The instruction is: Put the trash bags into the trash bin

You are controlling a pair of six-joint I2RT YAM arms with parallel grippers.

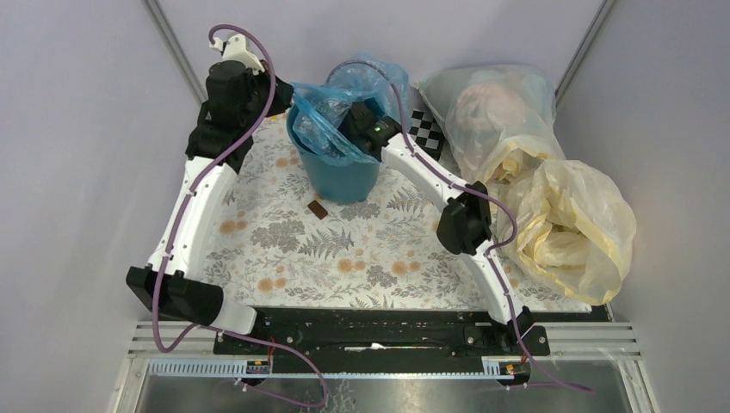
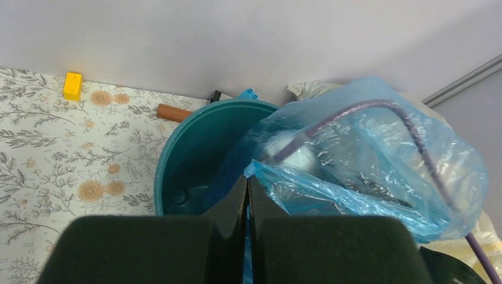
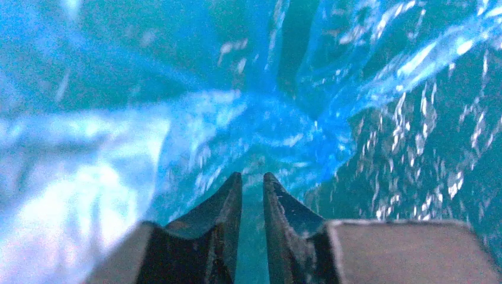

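The blue trash bag's pinched edge [image 2: 264, 173] folds across the trash bin's opening, so my left gripper should draw it up and out beyond the trash bin's uncovered rim [image 1: 291, 129].
The teal trash bin [image 1: 340, 176] stands at the back middle of the floral cloth. A crinkly blue trash bag [image 1: 323, 120] billows over its mouth and partly hangs inside. My left gripper [image 1: 288, 96] reaches in from the left. In the left wrist view it [image 2: 247, 179] is shut on a pinched edge of the bag [image 2: 367, 171] just above the bin's rim [image 2: 177, 136]. My right gripper [image 1: 355, 119] is pushed down into the bag over the bin. In the right wrist view its jaws [image 3: 253, 176] stand slightly apart, surrounded by blue film [image 3: 237, 118], and grip nothing that I can see.
A large clear stuffed bag [image 1: 495, 112] and pale-yellow bags [image 1: 572, 224] fill the right side. A small brown piece [image 1: 318, 210] lies in front of the bin. A checkered board [image 1: 428, 129] sits to the right of it. A yellow block [image 2: 73, 86] and a wooden stick [image 2: 173, 112] lie by the back wall.
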